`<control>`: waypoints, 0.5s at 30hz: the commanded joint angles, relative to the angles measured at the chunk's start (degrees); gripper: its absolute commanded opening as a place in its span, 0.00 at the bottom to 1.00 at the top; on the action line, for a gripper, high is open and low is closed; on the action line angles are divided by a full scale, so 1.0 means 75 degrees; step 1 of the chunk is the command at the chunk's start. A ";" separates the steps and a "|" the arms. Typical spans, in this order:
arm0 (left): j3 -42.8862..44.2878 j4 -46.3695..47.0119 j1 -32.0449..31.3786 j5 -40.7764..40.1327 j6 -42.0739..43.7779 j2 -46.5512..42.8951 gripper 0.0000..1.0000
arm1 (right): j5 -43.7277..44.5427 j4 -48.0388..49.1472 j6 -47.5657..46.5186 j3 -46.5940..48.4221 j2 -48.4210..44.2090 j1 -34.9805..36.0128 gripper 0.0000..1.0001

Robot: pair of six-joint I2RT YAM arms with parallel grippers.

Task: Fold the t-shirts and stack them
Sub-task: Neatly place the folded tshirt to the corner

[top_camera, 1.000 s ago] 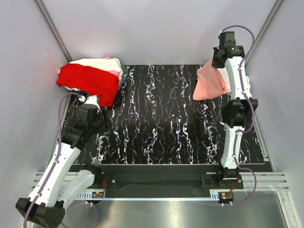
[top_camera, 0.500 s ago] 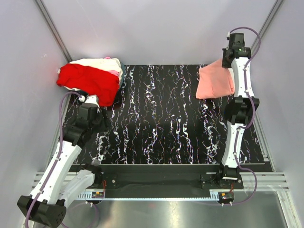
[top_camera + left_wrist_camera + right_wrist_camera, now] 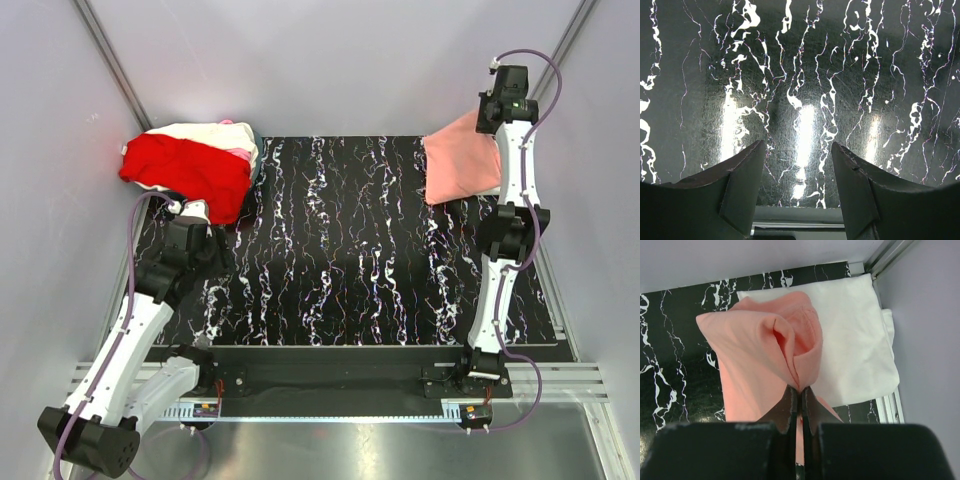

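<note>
My right gripper should now go toward the metal rail (image 3: 888, 409), as the salmon-pink t-shirt hangs over the flat white t-shirt (image 3: 855, 340), and let go once the two line up.
My right gripper (image 3: 800, 389) is shut on a fold of the salmon-pink t-shirt (image 3: 757, 347) and holds it up at the far right corner; the shirt hangs below the gripper (image 3: 497, 112) in the top view (image 3: 460, 165). Under it lies a folded white t-shirt (image 3: 855, 345). A heap at the far left holds the bright red t-shirt (image 3: 190, 170) with cream (image 3: 205, 132) and pale pink (image 3: 240, 153) ones beneath. My left gripper (image 3: 796, 150) is open and empty, low over the marbled mat near the red shirt (image 3: 193, 212).
The black, white-veined mat (image 3: 340, 240) covers the table. Grey walls close in on the left, back and right. A metal rail (image 3: 887, 407) runs along the right edge beside the white shirt.
My right gripper has carried the salmon-pink shirt further back and to the right, over the far right corner. The left arm has barely moved.
</note>
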 commanded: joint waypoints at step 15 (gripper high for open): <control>0.0043 0.0210 0.0028 -0.0201 -0.0083 0.0121 0.61 | -0.0064 0.1739 -0.0292 0.0459 0.0243 -0.0387 0.00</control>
